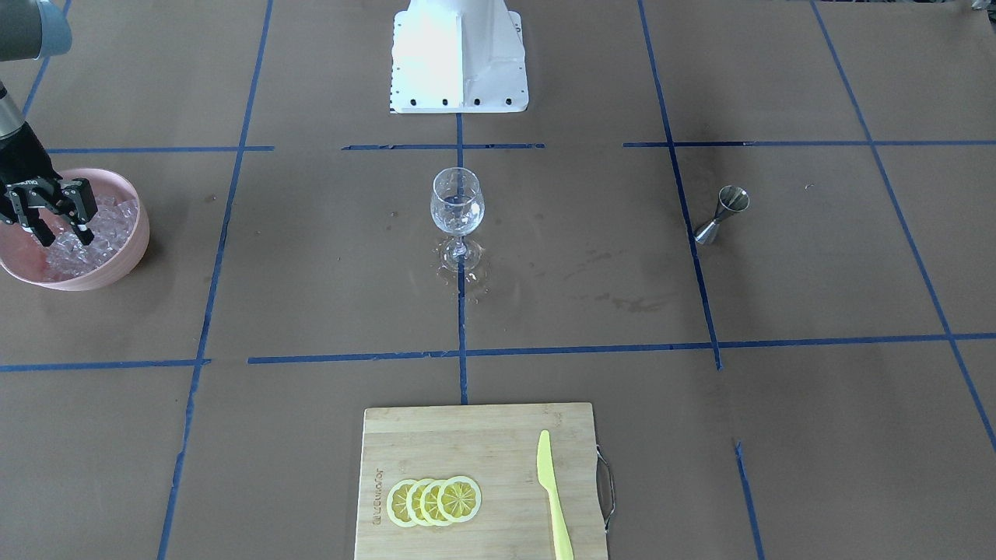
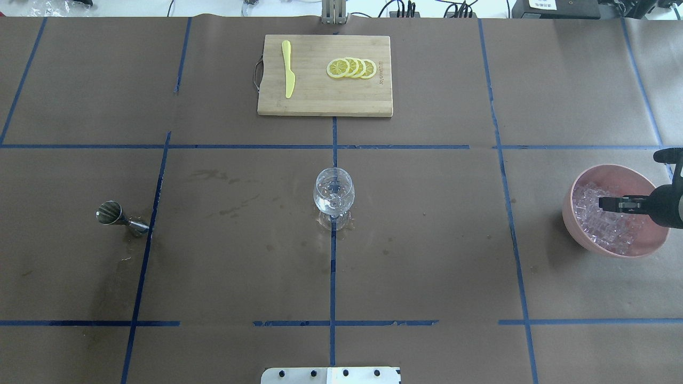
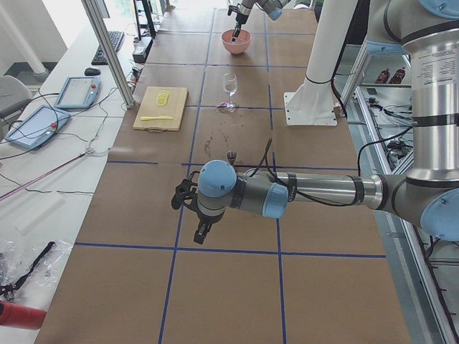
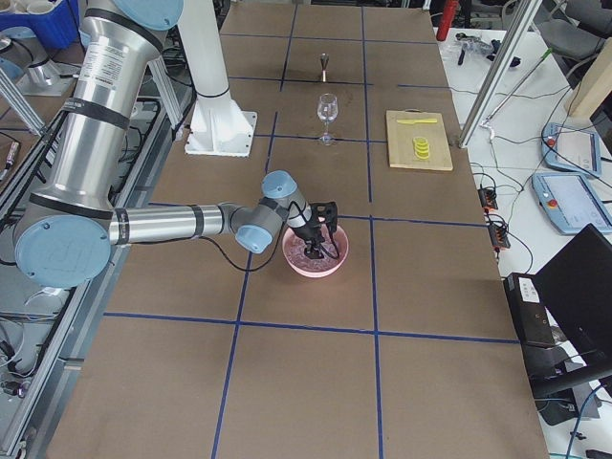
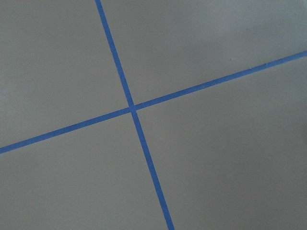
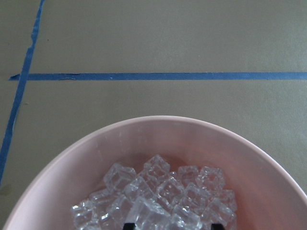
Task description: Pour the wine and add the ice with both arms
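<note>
My gripper will lift the clear ice cube, which will come free by itself, since the heaped cubes lie at odd angles with distinct edges.
My right gripper is open, its fingertips down among the ice in the pink bowl. The wrist view shows the glassy cubes heaped in the bowl, with my two fingertips at the bottom edge, apart. The bowl shows at the right in the overhead view. The wine glass stands at the table's centre with a little clear liquid in it. My left gripper hangs over a tape cross, far from the glass. I cannot tell whether it is open.
A steel jigger stands on the robot's left side. A wet patch surrounds the glass's foot. A wooden board on the operators' side bears lemon slices and a yellow knife. The white base is behind the glass.
</note>
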Controlling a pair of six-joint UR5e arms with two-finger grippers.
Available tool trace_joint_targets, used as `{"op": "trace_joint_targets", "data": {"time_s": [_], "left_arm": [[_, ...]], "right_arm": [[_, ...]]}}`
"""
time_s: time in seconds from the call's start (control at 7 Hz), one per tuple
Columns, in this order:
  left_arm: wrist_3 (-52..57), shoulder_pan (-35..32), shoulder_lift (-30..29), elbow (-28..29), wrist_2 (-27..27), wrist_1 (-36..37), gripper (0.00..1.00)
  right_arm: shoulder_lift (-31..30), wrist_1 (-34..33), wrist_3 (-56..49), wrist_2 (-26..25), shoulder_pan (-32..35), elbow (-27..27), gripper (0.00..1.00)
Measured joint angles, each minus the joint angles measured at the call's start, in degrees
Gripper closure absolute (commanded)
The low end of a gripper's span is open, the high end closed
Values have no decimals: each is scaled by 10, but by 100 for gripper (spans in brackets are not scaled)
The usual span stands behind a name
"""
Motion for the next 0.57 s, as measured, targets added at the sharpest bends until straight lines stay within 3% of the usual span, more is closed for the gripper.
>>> {"op": "trace_joint_targets", "data": {"time_s": [0.14,0.57], "left_arm": [[0,0,0,0,0,0,0],[0,0,0,-1,0,0,0]], "right_arm": [[0,0,-1,0,0,-1,100],[2,-3,-19,13,5,9,100]]}}
